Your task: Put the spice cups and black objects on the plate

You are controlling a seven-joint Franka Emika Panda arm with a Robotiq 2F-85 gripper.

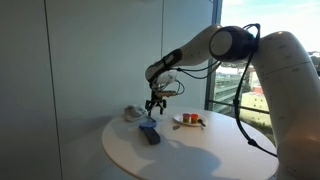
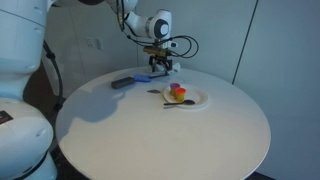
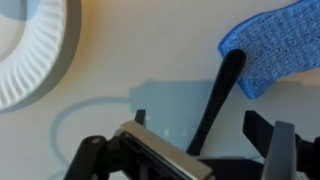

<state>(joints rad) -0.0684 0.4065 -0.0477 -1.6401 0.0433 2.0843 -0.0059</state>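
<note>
The slim black object [image 3: 231, 68] runs lengthwise through the gap between my gripper's open fingers, so my gripper should keep going down and close across the object's thin body [image 3: 208, 120].
A white paper plate [image 2: 192, 99] lies on the round white table, with a purple-lidded cup [image 2: 177, 89] and a red-lidded cup [image 2: 181, 96] on it. It also shows in an exterior view [image 1: 188, 122] and at the top left of the wrist view [image 3: 30, 50]. My gripper [image 3: 200, 125] is open, just beside the plate, and its fingers straddle a slim black object [image 3: 222, 90] without touching it. In both exterior views the gripper [image 1: 153, 104] [image 2: 160, 64] hangs low over the table beside the plate. Another black object [image 2: 122, 83] lies further off next to a blue cloth.
The blue cloth [image 2: 142, 77] lies beside the gripper and reaches into the wrist view [image 3: 270, 45]. A thin dark utensil [image 2: 176, 104] lies at the plate's front edge. A grey crumpled item [image 1: 131, 113] sits near the wall. A window is behind the table.
</note>
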